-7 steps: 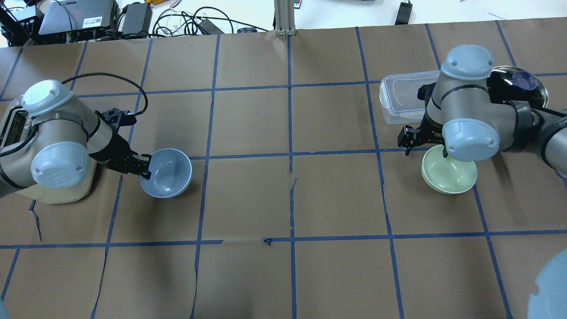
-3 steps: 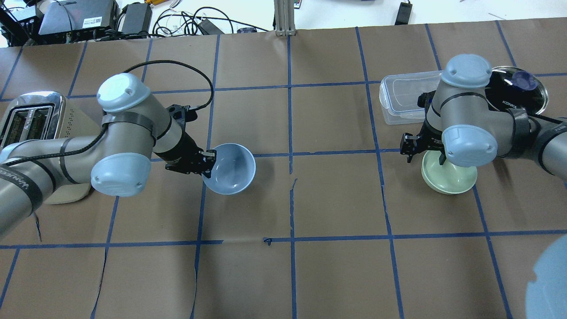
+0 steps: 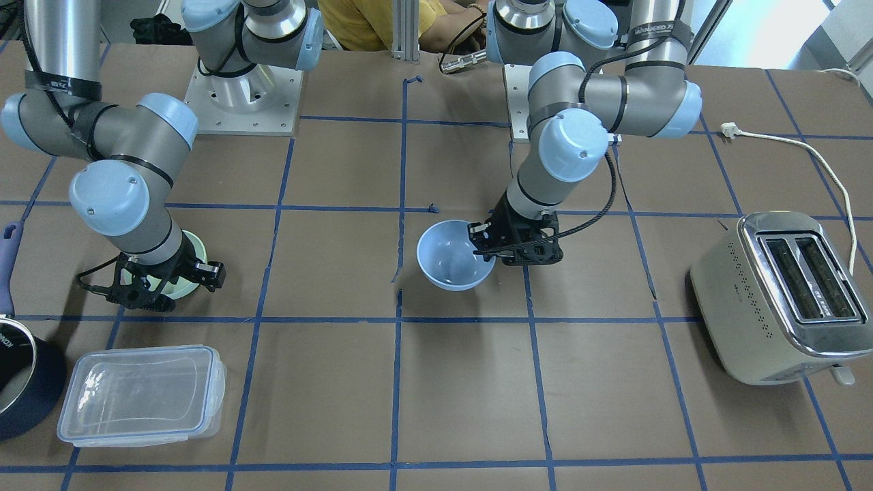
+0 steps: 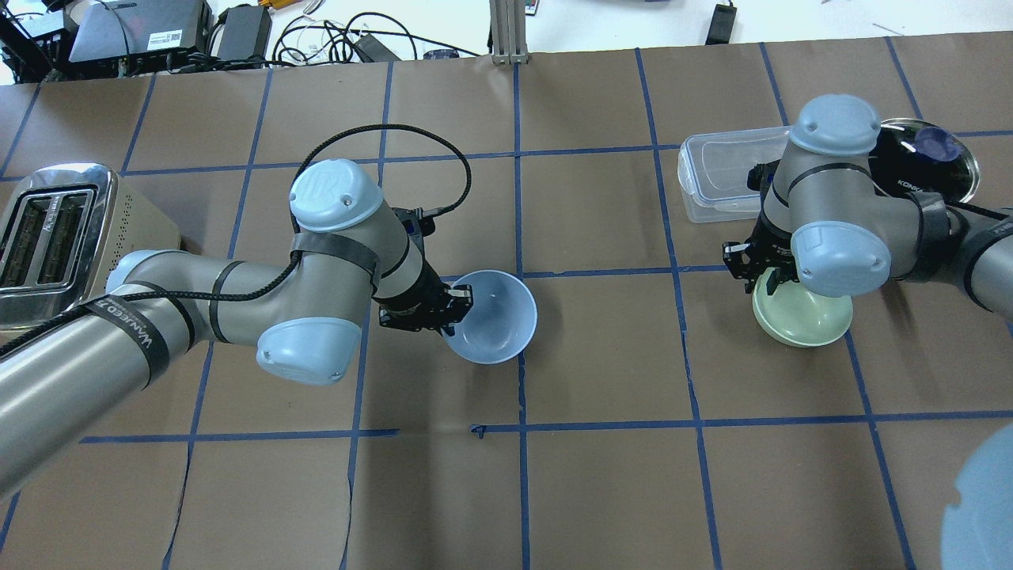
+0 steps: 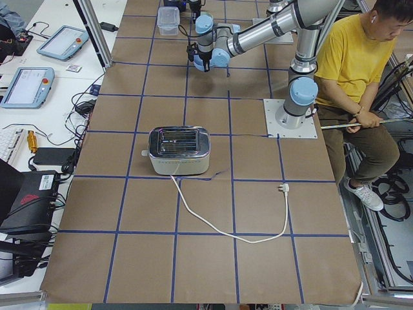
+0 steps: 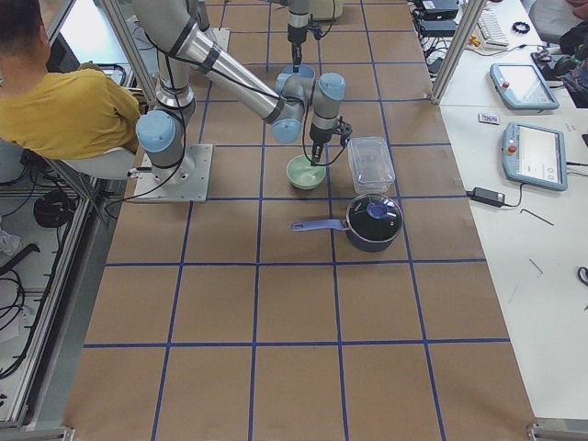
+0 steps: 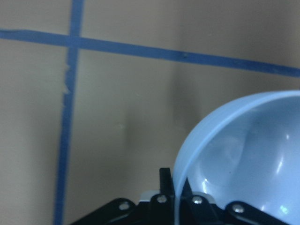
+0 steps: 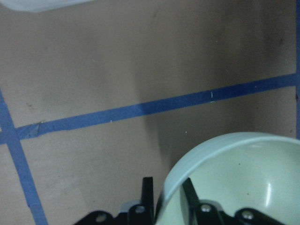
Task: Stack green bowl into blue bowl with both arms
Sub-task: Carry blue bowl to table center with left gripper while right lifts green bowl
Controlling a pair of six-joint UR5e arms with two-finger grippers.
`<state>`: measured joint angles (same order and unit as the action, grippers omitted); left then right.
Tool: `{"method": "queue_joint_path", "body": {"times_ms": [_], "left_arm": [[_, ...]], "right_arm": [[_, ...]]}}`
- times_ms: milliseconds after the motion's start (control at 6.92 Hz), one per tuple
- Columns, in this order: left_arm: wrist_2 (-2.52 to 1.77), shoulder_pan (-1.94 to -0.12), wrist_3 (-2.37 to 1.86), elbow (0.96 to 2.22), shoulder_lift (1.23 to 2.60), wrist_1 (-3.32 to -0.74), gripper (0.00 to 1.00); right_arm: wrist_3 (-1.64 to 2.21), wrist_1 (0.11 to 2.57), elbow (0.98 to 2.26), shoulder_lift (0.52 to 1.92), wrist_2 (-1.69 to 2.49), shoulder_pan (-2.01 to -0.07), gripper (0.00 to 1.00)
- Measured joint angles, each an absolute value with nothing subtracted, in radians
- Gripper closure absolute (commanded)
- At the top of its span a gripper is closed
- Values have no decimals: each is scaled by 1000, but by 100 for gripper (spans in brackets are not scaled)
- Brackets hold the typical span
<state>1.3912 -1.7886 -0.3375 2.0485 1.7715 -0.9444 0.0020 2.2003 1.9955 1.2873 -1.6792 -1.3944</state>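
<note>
I expect the rim of the green bowl to stay above the blue bowl's rim when I lower the green bowl in, because both bowls look about the same width.
My left gripper is shut on the near rim of the blue bowl and holds it, tilted, low over the table's middle. The pinch shows in the left wrist view, and the bowl also shows from the front. The green bowl sits on the paper at the right. My right gripper is open, one finger inside and one outside the bowl's rim, with gaps visible. The green bowl is mostly hidden behind that wrist in the front view.
A toaster stands at the far left, its cord trailing back. A clear plastic container and a dark navy pot lie just beyond the right arm. A person in yellow sits behind the robot.
The left arm has carried the blue bowl rightward from beside the toaster to the table's middle. The right gripper has shifted slightly over the green bowl's rim. The bowl has stayed put.
</note>
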Motion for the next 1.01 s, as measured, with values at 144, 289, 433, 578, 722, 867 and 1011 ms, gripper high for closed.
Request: {"method": "queue_joint_path", "body": {"times_ms": [144, 289, 433, 578, 722, 867, 1011], "left_arm": [[1371, -1811, -349, 2049, 1782, -943, 100], [1349, -1826, -358, 2050, 1793, -944, 100], [1339, -1834, -361, 2051, 1802, -942, 42], [1337, -1838, -362, 2052, 1813, -936, 11], [1337, -1839, -370, 2050, 1824, -928, 0], [1336, -1836, -382, 2037, 1824, -921, 0], [1336, -1828, -384, 1996, 1811, -940, 0]], "right_arm": [[2, 2196, 1987, 1291, -1683, -1394, 100], [2, 2185, 1969, 1298, -1685, -1395, 100], [2, 2161, 1945, 1308, -1685, -1396, 100], [3, 2124, 1912, 1316, -1685, -1399, 100], [4, 2089, 1879, 1321, -1683, -1403, 100], [9, 2063, 1852, 1323, -1680, -1410, 100], [24, 2053, 1837, 1324, -1679, -1427, 100]]}}
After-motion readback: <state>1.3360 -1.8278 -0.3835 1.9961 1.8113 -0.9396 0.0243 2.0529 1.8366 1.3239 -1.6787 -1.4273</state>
